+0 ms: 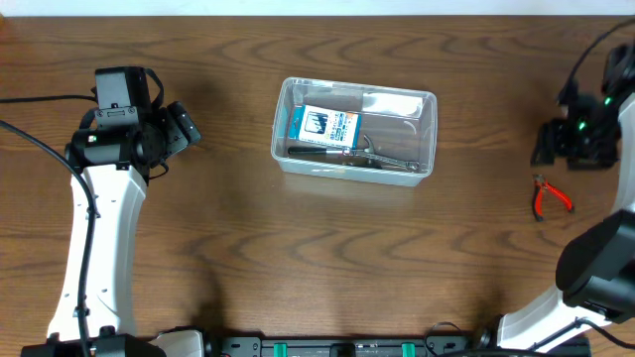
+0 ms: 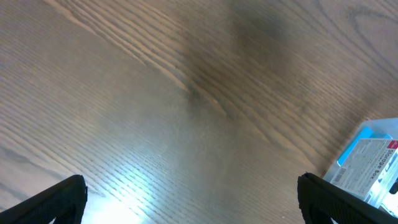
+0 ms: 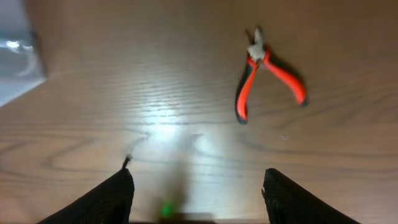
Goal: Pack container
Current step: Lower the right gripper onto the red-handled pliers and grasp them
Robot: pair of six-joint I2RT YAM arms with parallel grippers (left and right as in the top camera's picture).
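Observation:
One red handle of the pliers (image 1: pixel 538 204) points toward my right gripper's open fingers. I continue to move down until the fingers close across that handle's narrow width.
The clear plastic container (image 1: pixel 429 107) stands mid-table, a little toward the back. Inside it lie a blue-and-white box (image 1: pixel 325 125), a black-handled tool (image 1: pixel 316 154) and a metal tool (image 1: pixel 392 162). Red-handled pliers (image 1: pixel 549 197) lie on the wood at the far right. My right gripper (image 1: pixel 548 145) hovers just behind them, open and empty. In the right wrist view the pliers (image 3: pixel 264 71) lie ahead of that gripper (image 3: pixel 199 193), and the container's corner (image 3: pixel 15 56) shows at the upper left. My left gripper (image 1: pixel 187 127) is open over bare wood, left of the container.
The left wrist view has the left gripper (image 2: pixel 193 205) over plain wood, with the boxed item (image 2: pixel 370 158) at its right edge. A black cable (image 1: pixel 40 99) runs along the far left of the table. The arm bases sit at the front edge.

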